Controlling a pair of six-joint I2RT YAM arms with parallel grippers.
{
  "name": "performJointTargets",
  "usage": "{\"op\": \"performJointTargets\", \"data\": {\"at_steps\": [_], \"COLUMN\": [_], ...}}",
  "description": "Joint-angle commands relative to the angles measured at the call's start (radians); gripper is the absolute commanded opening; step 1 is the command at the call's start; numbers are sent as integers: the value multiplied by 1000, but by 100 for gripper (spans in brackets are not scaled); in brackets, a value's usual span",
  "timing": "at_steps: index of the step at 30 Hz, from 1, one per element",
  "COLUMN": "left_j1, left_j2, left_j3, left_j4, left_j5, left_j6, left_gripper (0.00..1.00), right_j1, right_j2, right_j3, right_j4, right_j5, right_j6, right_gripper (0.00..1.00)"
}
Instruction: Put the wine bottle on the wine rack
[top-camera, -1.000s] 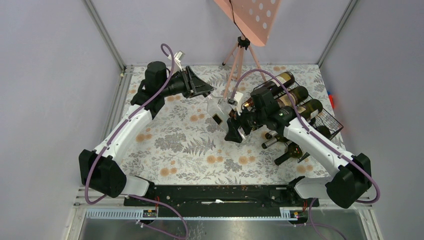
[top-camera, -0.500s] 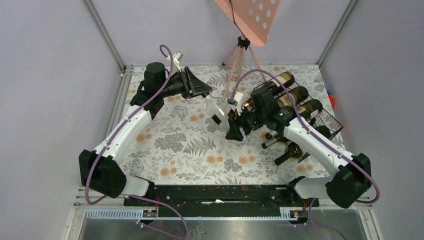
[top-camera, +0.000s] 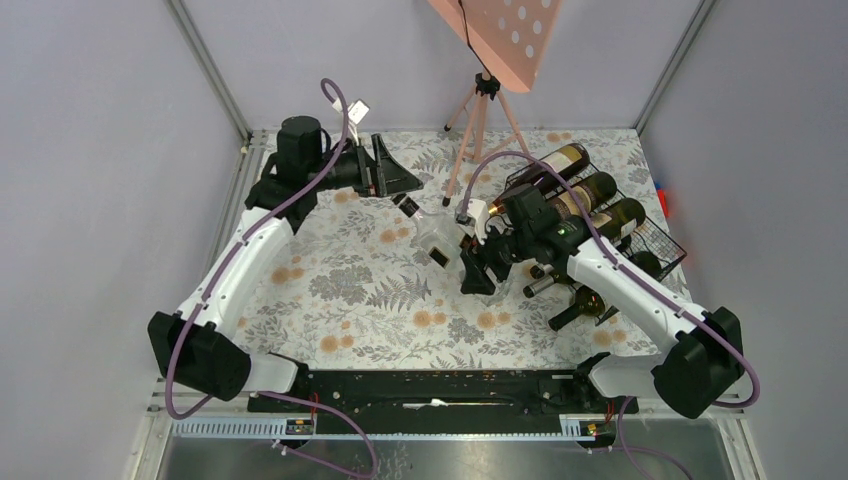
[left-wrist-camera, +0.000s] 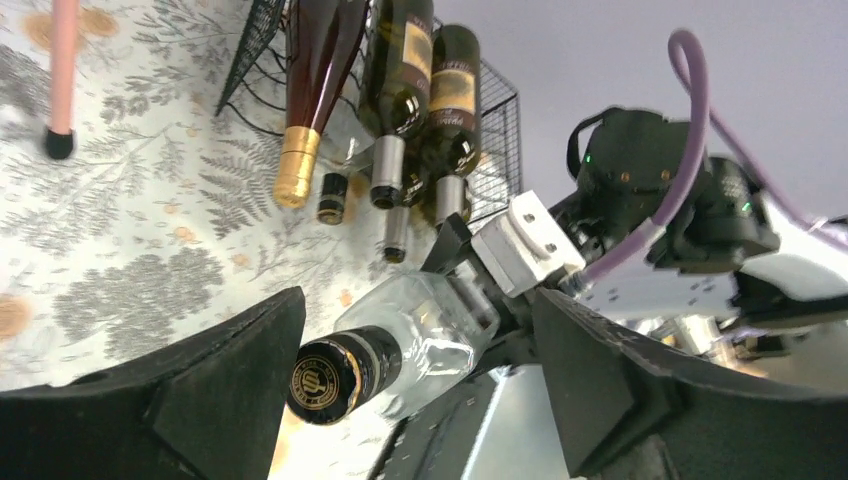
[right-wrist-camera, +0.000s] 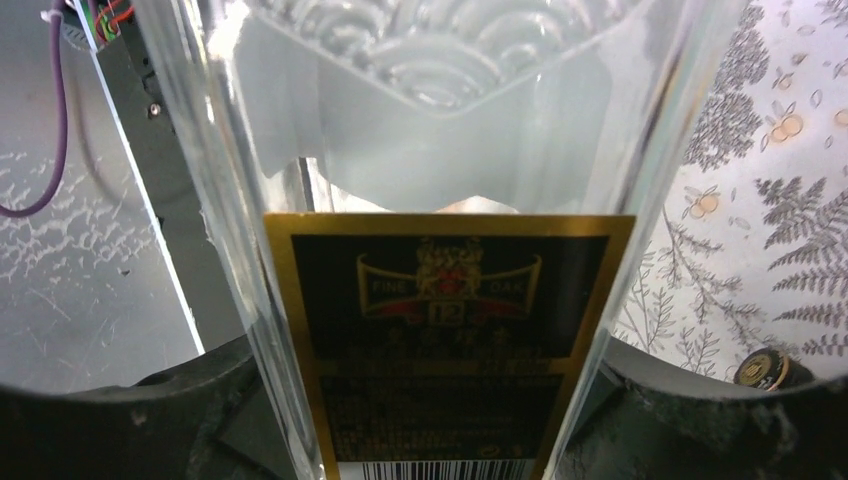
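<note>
The bottle's cap (left-wrist-camera: 330, 382) points straight at my left gripper. Next, my left gripper swings over and takes the neck (top-camera: 419, 216) from above before my right gripper opens.
The wine bottle (top-camera: 434, 238) is a clear square one with a black and gold label and a dark cap, held tilted above the table's middle. My right gripper (top-camera: 455, 252) is shut on its body; in the right wrist view the bottle (right-wrist-camera: 440, 300) fills the gap between both fingers (right-wrist-camera: 120, 410). My left gripper (top-camera: 398, 184) stands open just behind the cap. In the left wrist view the capped neck (left-wrist-camera: 328, 376) floats between the spread fingers without touching them. The black wire wine rack (top-camera: 648, 238) stands at the right, also seen in the left wrist view (left-wrist-camera: 498, 120).
Several dark bottles (top-camera: 580, 190) lie in the rack, necks toward the table's middle. A pink tripod stand (top-camera: 478, 110) with a perforated pink plate rises at the back centre. Grey walls close in left, right and behind. The floral cloth (top-camera: 370, 290) covers the table.
My left gripper has opened, let go of the bottle neck and drawn back a little to the left. My right gripper has closed on the bottle body and now carries it alone.
</note>
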Motion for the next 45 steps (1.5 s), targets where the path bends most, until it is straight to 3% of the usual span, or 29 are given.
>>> {"op": "performJointTargets", "data": {"at_steps": [1, 9, 15, 24, 34, 45], "left_j1": [5, -10, -106, -321, -473, -536], "left_j2": [-53, -152, -169, -90, 19, 103], "left_j3": [113, 181, 269, 355, 381, 359], "left_j4": [-173, -344, -524, -732, -838, -855], "left_j5": [39, -21, -57, -354, -547, -791], "left_j6": [335, 736, 1066, 1505, 1822, 2126], "left_gripper": [93, 99, 99, 99, 99, 97], "right_j1": [7, 6, 7, 7, 7, 7], "right_j2": [-75, -74, -65, -67, -68, -64], "right_j3": [13, 5, 13, 13, 10, 3], "right_j4": [15, 18, 10, 4, 2, 7], "right_j5": [-76, -108, -131, -134, -145, -154], "right_j6": [-44, -37, -30, -31, -32, -32], "right_gripper": [0, 0, 0, 0, 0, 0]}}
